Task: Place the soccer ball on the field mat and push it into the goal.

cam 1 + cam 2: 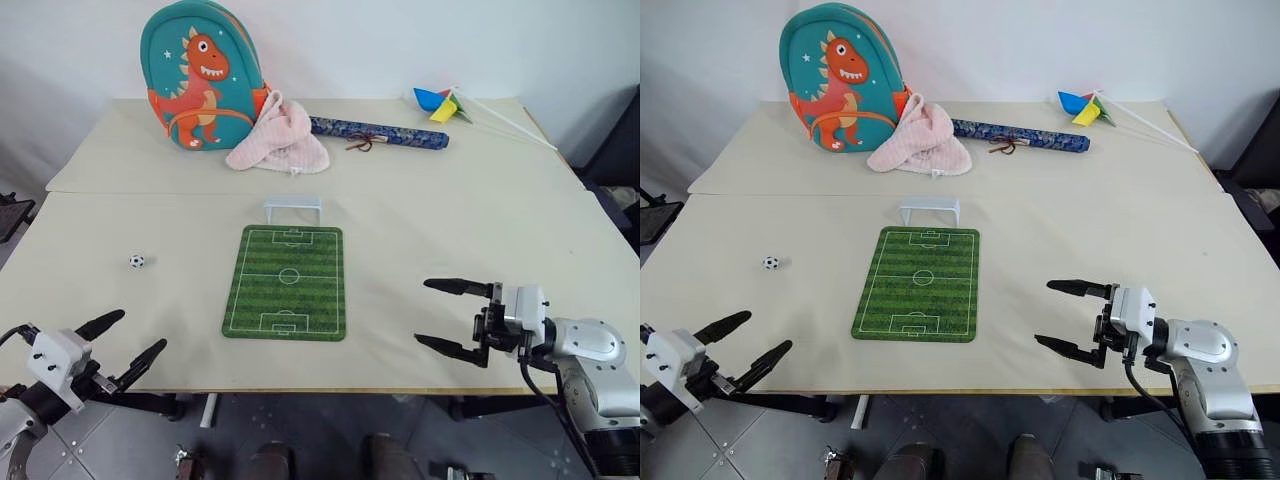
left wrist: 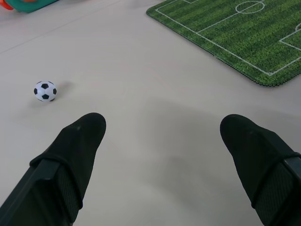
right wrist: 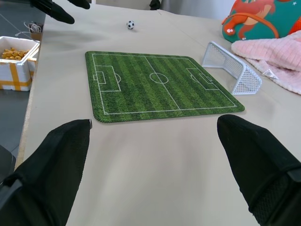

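Observation:
The soccer ball [image 1: 136, 261] will roll to the goal on its own when I push it, because the field mat [image 1: 287, 282] is flat and clear all the way there.
The tiny black-and-white soccer ball [image 1: 137, 261] lies on the beige table, left of the field mat [image 1: 288, 281]. That green striped mat with white pitch lines lies flat at the table's middle. The pale goal [image 1: 293, 208] stands just off the mat's far short edge. My left gripper [image 1: 133, 346] hangs open at the table's front left edge, with the ball [image 2: 45, 91] ahead of its fingers and apart from them. My right gripper [image 1: 435, 315] stands open over the table right of the mat, pointing toward the mat [image 3: 155, 84], and holds nothing.
At the back of the table stand a teal dinosaur backpack [image 1: 200, 75], a pink cloth [image 1: 280, 136], a dark rolled tube [image 1: 380, 132] and a coloured pinwheel [image 1: 442, 104]. A white box of yellow bits [image 3: 14, 61] sits on the floor beyond the table's front edge.

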Robot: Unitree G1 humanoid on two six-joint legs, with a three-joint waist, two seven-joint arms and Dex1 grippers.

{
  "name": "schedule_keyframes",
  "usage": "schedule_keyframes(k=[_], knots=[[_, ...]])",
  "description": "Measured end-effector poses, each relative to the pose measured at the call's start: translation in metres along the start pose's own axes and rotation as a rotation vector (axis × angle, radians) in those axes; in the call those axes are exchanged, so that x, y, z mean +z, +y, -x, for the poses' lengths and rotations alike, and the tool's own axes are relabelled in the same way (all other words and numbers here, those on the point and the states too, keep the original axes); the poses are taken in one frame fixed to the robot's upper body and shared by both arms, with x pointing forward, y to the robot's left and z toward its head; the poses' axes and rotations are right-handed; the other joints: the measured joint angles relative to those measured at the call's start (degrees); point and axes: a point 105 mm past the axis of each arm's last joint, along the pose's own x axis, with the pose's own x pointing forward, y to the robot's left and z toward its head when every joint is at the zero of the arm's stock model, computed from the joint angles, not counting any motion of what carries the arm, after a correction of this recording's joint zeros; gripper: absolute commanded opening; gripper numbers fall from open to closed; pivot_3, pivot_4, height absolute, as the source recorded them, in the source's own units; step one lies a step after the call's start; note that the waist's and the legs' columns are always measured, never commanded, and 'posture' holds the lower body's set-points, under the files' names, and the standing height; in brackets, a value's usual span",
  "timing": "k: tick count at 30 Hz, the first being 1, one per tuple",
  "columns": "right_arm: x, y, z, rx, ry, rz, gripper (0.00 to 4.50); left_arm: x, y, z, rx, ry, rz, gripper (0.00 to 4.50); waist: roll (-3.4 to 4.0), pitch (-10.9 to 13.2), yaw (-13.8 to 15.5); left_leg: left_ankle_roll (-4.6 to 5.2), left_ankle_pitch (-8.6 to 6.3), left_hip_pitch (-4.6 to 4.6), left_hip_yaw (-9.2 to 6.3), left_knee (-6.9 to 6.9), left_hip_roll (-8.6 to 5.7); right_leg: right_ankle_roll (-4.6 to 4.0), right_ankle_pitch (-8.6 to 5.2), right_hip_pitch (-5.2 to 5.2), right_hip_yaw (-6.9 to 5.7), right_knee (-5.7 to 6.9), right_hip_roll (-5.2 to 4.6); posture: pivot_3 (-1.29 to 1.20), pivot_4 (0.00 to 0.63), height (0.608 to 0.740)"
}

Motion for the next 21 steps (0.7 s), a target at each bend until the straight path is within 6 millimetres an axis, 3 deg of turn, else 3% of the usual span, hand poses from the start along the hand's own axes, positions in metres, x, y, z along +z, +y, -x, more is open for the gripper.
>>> schedule_keyframes(k=[8, 16, 21], knots=[[0.002, 0.000, -0.012, -0.012, -0.069, -0.034, 4.50, -0.002, 0.003, 0.003, 0.071, -0.027, 0.093, 4.48, 0.01, 0.0, -0.2, -0.01, 0.00, 0.00, 0.01, 0.00, 0.24, 0.00, 0.00, -0.01, 0.00, 0.01, 0.00, 0.00, 0.150, 0.740], [0.037, -0.014, -0.054, -0.140, -0.317, -0.042, 4.50, -0.026, 0.043, 0.039, 0.704, -0.123, 0.368, 4.48, 0.01, 0.0, 0.1, -0.05, -0.02, 0.00, -0.01, 0.05, 0.18, 0.01, 0.01, -0.04, 0.00, 0.08, 0.00, 0.00, 0.150, 0.740], [0.048, -0.020, -0.062, -0.188, -0.372, -0.029, 4.50, -0.036, 0.046, 0.038, 0.854, -0.126, 0.422, 4.48, -0.11, -0.1, 0.9, -0.05, -0.02, -0.02, -0.06, 0.07, -0.04, 0.01, 0.01, -0.03, -0.02, 0.07, 0.01, 0.00, 0.150, 0.740]])
